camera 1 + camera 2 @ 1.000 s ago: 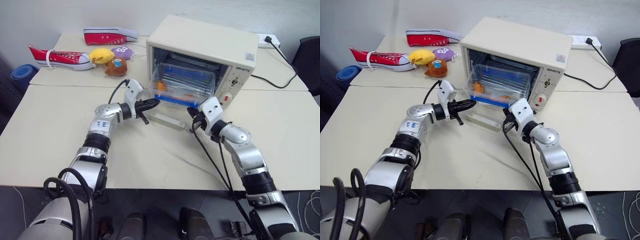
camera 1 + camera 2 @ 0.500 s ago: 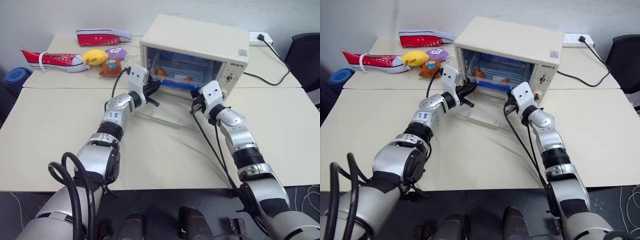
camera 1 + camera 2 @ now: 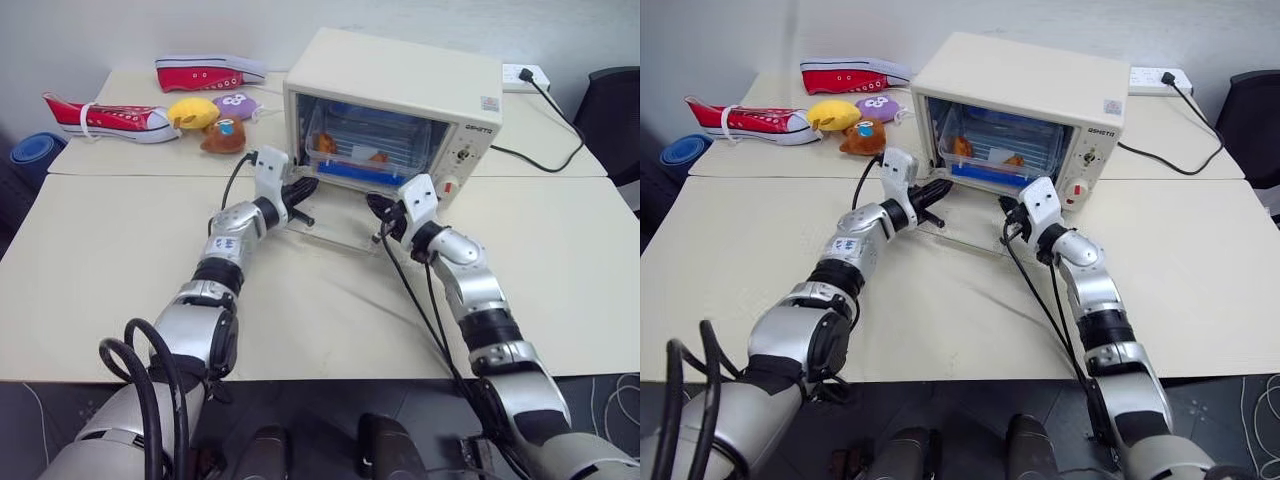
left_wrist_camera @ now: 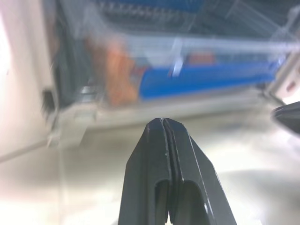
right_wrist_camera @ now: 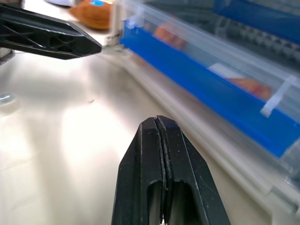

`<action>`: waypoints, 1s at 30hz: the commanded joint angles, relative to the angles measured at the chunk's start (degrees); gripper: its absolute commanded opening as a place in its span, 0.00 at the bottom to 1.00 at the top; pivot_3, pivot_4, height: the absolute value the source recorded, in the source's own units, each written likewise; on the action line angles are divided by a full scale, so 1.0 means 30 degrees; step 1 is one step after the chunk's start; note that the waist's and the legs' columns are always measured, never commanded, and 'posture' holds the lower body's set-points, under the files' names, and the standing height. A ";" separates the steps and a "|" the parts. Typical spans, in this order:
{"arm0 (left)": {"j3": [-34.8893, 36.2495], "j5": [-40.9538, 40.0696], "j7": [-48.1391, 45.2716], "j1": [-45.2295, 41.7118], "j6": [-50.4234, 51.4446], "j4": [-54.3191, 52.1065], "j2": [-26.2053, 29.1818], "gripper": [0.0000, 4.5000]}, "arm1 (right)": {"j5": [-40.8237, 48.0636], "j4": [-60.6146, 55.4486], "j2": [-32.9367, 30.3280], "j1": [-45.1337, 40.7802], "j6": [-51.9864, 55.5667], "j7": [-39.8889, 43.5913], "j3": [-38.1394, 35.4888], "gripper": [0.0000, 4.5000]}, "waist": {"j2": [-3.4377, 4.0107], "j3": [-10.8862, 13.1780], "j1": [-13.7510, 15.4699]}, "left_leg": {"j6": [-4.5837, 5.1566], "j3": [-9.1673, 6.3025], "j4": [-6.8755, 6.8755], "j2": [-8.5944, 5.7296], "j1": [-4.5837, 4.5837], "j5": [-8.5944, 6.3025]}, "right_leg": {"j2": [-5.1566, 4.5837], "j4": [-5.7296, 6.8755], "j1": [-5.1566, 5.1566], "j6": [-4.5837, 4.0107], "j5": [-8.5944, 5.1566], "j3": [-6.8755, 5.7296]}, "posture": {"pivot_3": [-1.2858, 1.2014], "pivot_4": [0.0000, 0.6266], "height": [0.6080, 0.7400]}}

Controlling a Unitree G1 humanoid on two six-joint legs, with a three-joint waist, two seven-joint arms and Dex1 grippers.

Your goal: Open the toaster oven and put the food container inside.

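Note:
I should have my right gripper back off and lift the open glass door (image 3: 338, 222) from under its front corner, since my grippers hover above it, blocking its swing.
The cream toaster oven (image 3: 400, 85) stands at the back of the table with its glass door (image 3: 330, 222) folded down flat. Inside on the rack sits the food container (image 3: 358, 152), a clear box with a blue clip (image 5: 211, 96) and orange pieces (image 4: 115, 70). My left gripper (image 3: 308, 186) is shut and empty, hovering over the door's left side, just in front of the oven mouth. At the door's right side my right gripper (image 3: 374, 205) is also shut and empty. The right wrist view shows the left gripper (image 5: 56, 35) across the door.
Two red sneakers (image 3: 100, 115) (image 3: 205, 72) and plush toys (image 3: 195, 112) (image 3: 222, 135) lie at the back left. A black cord (image 3: 545, 125) runs from the oven to a power strip (image 3: 522, 72). A black chair (image 3: 615, 110) stands at the right.
The container, sticking out over the door a second ago, has been pushed fully into the oven. Both shut grippers have since drawn back a little over the door. The camera also shifted.

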 commanded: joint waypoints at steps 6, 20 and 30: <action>0.0476 -0.3937 -0.7227 0.5708 0.4405 -1.1673 0.4618 0.12 | 0.2371 -0.5945 -0.3489 0.3483 0.1945 0.2729 -0.1900 0.00 | 0.0006 0.0002 0.0019 | -0.0012 0.0000 -0.0001 0.0018 0.0005 -0.0008 | 0.0002 0.0009 -0.0002 -0.0001 0.0000 0.0003 | 0.52 0.24 1.00; 0.1096 -0.6457 -1.3533 1.1339 0.3731 -1.7447 0.9850 0.99 | 0.2091 0.2278 -0.3714 0.3169 -0.2596 0.7643 -0.1314 0.00 | 0.0014 0.0002 0.0085 | -0.0005 0.0044 0.0013 0.0042 0.0060 -0.0017 | 0.0003 -0.0009 0.0053 -0.0010 -0.0004 0.0017 | 0.52 0.24 1.00; 0.3084 -0.9069 -1.0017 1.2286 0.6457 -1.9585 0.8756 0.99 | 0.4873 -0.0129 -0.2088 0.2988 -0.2808 0.8771 -0.2685 0.00 | 0.0016 0.0004 0.0077 | -0.0016 0.0036 0.0012 0.0062 0.0066 -0.0022 | 0.0008 0.0005 0.0047 -0.0011 -0.0004 0.0010 | 0.52 0.24 1.00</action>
